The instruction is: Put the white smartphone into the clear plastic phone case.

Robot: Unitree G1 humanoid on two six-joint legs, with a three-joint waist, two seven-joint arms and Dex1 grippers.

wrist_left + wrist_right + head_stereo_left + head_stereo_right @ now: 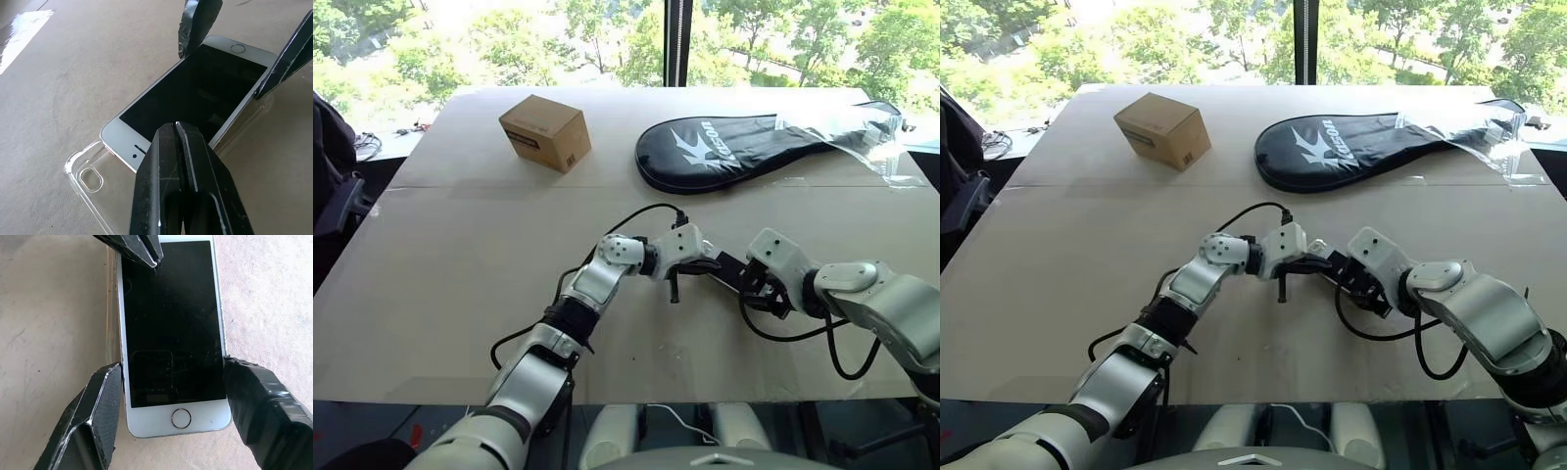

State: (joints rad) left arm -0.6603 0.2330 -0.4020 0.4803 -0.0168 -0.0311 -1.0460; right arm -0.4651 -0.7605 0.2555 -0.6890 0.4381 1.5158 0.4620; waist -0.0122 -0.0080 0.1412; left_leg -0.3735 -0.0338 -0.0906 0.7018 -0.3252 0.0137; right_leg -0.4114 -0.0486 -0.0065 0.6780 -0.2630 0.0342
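My right gripper is holding the home-button end of the phone, which lies crooked with the case's rim [113, 313] showing along one side. It should let go of that end, close and press the opposite long edge [220, 308].
The white smartphone [171, 323] lies screen up, askew on top of the clear plastic phone case [90, 178]. The case's camera-hole end sticks out past the phone's earpiece end, and its rim [111, 308] shows along one long side. My left gripper [177, 128] is shut, its tip resting on the screen near the earpiece end. My right gripper [172, 363] straddles the home-button end, with one finger against each long edge of the phone. In the head views both grippers [715, 264] [752, 284] meet over the phone [732, 266] at the table's middle right.
A brown cardboard box [546, 132] stands at the back left of the beige table [460, 264]. A black racket cover [734, 152] lies at the back right, with a crinkled clear wrapper [867, 137] over its handle end.
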